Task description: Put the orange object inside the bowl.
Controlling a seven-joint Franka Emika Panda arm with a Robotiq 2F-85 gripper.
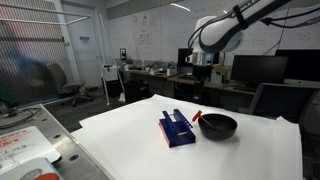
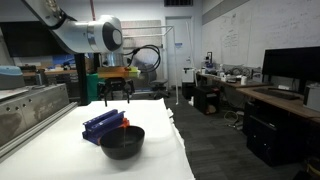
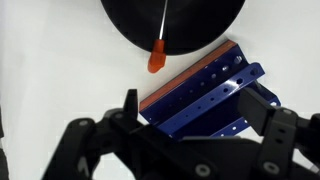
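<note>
The orange object sticks out past the bowl's rim (image 3: 162, 44) with its narrow way in line with the robot's fingers, so the gripper continues to go down until the fingers are on both sides of its orange end (image 1: 197, 116).
The orange object (image 3: 156, 55) is small and orange-red. It leans in the black bowl (image 3: 190, 25) next to the dark-blue box (image 3: 205, 95), its handle raised at the bowl's rim. It also shows in both exterior views (image 1: 196, 116) (image 2: 124, 123), at the bowl's rim. A thin pale line runs from it across the bowl in the wrist view. My gripper (image 3: 198, 110) is open and empty. It hangs well above the table (image 1: 204, 62) (image 2: 117, 92), over the box.
The blue box (image 1: 177, 130) (image 2: 103, 124) lies flat beside the bowl. The white-covered table (image 1: 130, 140) ends near the bowl on one side (image 2: 175, 140). Desks, monitors and chairs stand beyond it. A metal surface (image 1: 25, 140) is beside the table.
</note>
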